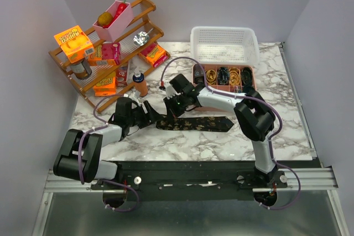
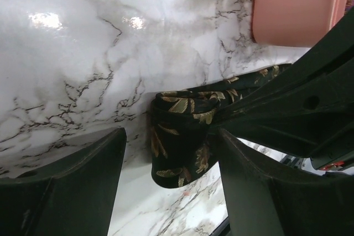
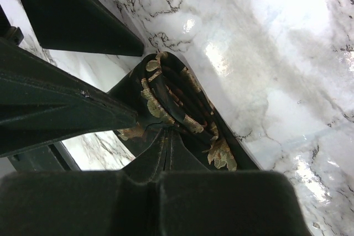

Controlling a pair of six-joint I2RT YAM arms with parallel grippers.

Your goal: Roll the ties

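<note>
The coil's loose folds (image 3: 176, 101) are against the end of my right gripper, so my right gripper needs to move outward, off the coil (image 2: 178, 143), while my open left gripper backs away from it.
A black tie (image 1: 204, 123) with a gold leaf pattern lies flat across the middle of the table, its left end rolled into a small coil. My right gripper (image 1: 174, 109) is shut against the coil's side. In the right wrist view the shut fingers (image 3: 182, 153) press against the fabric of the tie (image 3: 177, 98). My left gripper (image 1: 152, 115) is open around the coil. In the left wrist view the coil (image 2: 177, 147) stands between the two fingers (image 2: 83, 181), close to the right one. Rolled ties (image 1: 223, 75) sit in a pink tray (image 1: 221, 88).
A white basket (image 1: 224, 45) stands behind the pink tray. A wooden rack (image 1: 72, 62) with boxes and jars fills the back left. A small bottle (image 1: 141, 85) stands just behind my left gripper. The pink tray's wall (image 2: 293, 4) shows in the left wrist view.
</note>
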